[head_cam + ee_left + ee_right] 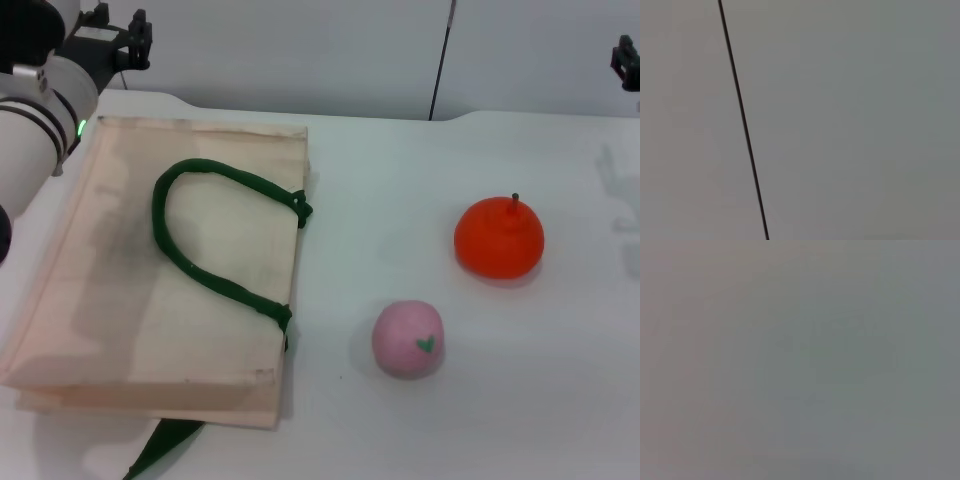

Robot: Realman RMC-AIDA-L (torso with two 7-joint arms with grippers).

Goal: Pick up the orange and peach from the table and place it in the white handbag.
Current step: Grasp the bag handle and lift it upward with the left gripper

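The beige handbag's opening [296, 258] is lying flat and closed. Next, my left gripper moves down to the green handle's loop [163, 188] and raises it before the fruit goes in.
In the head view the orange [499, 238], bright orange-red with a short dark stem, rests on the white table at the right. Nearer and to its left lies the pale pink peach [408, 339] with a small green mark. The beige handbag [120, 290] lies flat on the left half of the table, one dark green handle looped across its top. My left arm [40, 100] is raised at the far left corner, beyond the bag. Only a dark edge of my right arm [627, 62] shows at the far right. Both wrist views show just blank wall.
A second green handle [160, 445] pokes out from under the bag's near edge. The white table [400, 180] ends at a wall behind, where a thin dark vertical seam [440, 60] runs down.
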